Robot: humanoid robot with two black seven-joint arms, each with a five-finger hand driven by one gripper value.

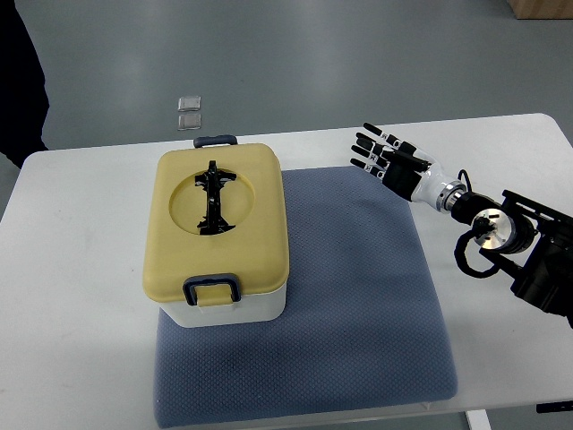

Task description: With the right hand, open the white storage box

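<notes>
Dark blue latches (212,285) are at the near and far sides, so the yellow lid (264,210) will come off in one piece when the robot lifts the lid's black handle.
A white storage box (235,310) with a yellow lid (216,224) stands on the left part of a blue-grey mat (358,296). The lid is down. It has a black folding handle (213,199) in a round recess and dark blue latches at the near side (211,290) and far side (216,141). My right hand (385,158) comes in from the right edge and hovers over the mat's far right corner, well to the right of the box. Its fingers are spread and hold nothing.
The mat lies on a white table (81,269). Two small clear packets (189,111) lie on the grey floor beyond the table's far edge. A dark shape (20,81) stands at the far left. The right arm's black joints (537,255) sit over the table's right edge.
</notes>
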